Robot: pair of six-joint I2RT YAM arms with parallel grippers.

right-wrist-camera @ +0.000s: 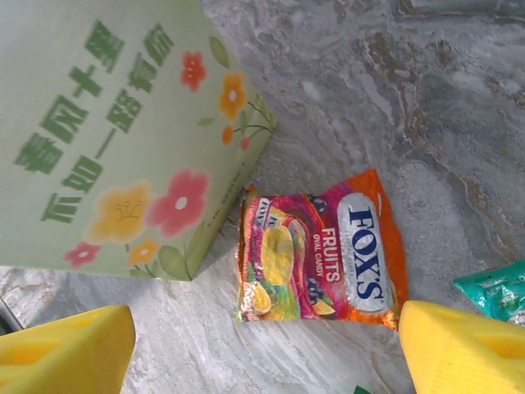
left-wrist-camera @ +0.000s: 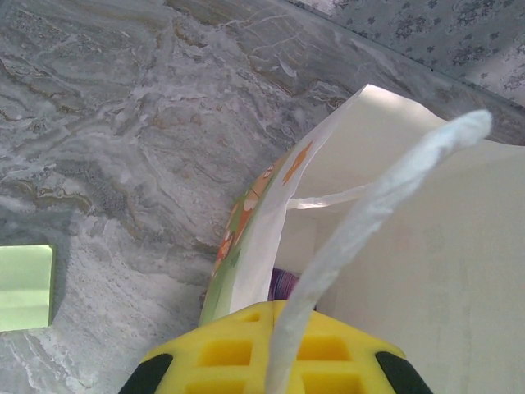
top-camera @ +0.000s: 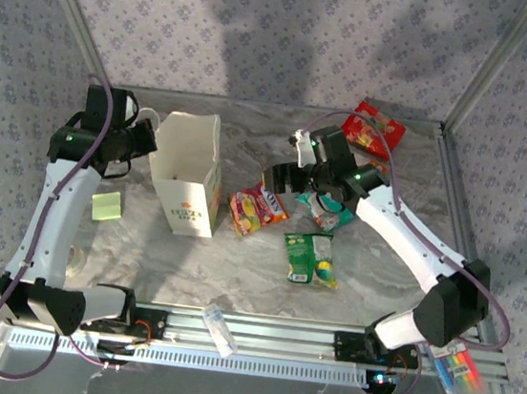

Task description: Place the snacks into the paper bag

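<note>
I can see the orange Fox's packet point(top-camera: 253, 209) lying clear of the teal packet, so I should keep lowering my right gripper's open fingers until they straddle the Fox's label point(right-wrist-camera: 365, 253).
The cream paper bag point(top-camera: 187, 173) stands upright and open at centre left; its flowered side point(right-wrist-camera: 123, 139) is in the right wrist view. My left gripper point(top-camera: 144, 139) is at the bag's left rim, its yellow fingers point(left-wrist-camera: 221, 353) shut together on the white cord handle point(left-wrist-camera: 385, 197). A purple packet point(left-wrist-camera: 283, 283) lies inside the bag. My right gripper point(top-camera: 283, 182) hangs open over the orange Fox's packet point(right-wrist-camera: 320, 254), which lies flat beside the bag, also seen from above point(top-camera: 258, 206). A teal packet point(top-camera: 324, 211), a green packet point(top-camera: 312, 258) and a red packet point(top-camera: 373, 126) lie on the table.
A green sticky note point(top-camera: 106, 205) lies left of the bag. A clear plastic tube point(top-camera: 220, 329) rests on the front rail, and a pack of markers point(top-camera: 459, 368) sits at the front right. Metal frame posts border the table.
</note>
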